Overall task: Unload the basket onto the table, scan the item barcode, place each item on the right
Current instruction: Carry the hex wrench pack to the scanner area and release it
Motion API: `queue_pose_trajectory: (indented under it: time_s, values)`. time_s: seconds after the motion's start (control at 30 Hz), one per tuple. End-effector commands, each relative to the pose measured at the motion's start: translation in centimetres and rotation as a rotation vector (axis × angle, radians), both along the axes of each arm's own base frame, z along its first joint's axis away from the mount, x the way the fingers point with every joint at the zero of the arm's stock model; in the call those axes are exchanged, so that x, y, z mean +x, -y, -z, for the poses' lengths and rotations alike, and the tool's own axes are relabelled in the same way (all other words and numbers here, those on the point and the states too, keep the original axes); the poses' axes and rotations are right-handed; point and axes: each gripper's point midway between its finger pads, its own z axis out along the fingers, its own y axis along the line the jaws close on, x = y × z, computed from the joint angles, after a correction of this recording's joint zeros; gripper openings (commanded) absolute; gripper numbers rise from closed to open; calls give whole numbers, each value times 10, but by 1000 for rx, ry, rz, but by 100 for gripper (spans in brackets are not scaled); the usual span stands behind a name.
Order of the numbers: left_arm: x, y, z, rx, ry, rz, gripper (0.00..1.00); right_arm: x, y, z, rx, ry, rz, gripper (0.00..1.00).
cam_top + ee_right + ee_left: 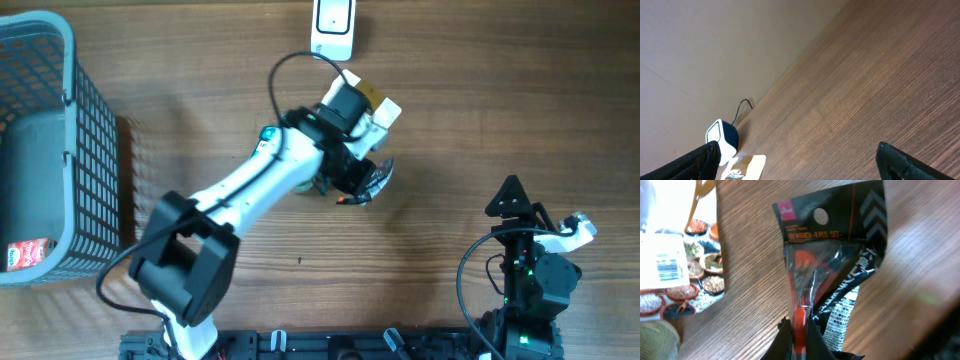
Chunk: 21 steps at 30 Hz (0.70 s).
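Note:
My left gripper should go on moving the black plastic packet [376, 182] toward the open wood [751, 287] beside the food packet and let go there, since the way is clear.
My left gripper [799, 336] is shut on the lower end of a black plastic packet [826, 245] with a red tool inside, labelled as a hex wrench set. The packet lies over the wooden table. From above, the left gripper [352, 183] and the packet [372, 180] sit below the white scanner [333, 28] at the table's far edge. A second item, a food packet [695, 265] with a white barcode label [665, 266], lies just behind the held packet. My right gripper [800, 167] stands open and empty at the front right [512, 198].
A grey mesh basket [45, 60] stands at the left edge with a red packet [28, 254] inside. The scanner [721, 140] and its cable show far off in the right wrist view, with the food packet [746, 167] in front of it.

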Motion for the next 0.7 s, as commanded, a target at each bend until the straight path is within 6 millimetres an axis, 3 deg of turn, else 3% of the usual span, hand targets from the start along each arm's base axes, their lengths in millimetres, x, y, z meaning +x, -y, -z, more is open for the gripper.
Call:
queue_pose_trajectory:
  time_s: [0.0,0.3,0.53,0.6,0.63,0.67]
  values:
    - [15,-16,8,187,120,-188,4,-1,4,0,-21,-4,16,100]
    - [20,-53,17,404,268,-442,4,-1,4,0,-21,-4,16,100]
    - [3,-56,42,399,207,-429,8,-1,3,0,-20,-4,16,100]
    - [1,-53,42,382,191,-424,22,-1,3,0,-21,-4,16,100]
    - [1,-51,40,373,190,-421,61,-1,4,0,-21,-4,17,100]
    - [1,-50,36,367,189,-416,91,-1,4,0,-21,-4,16,100]
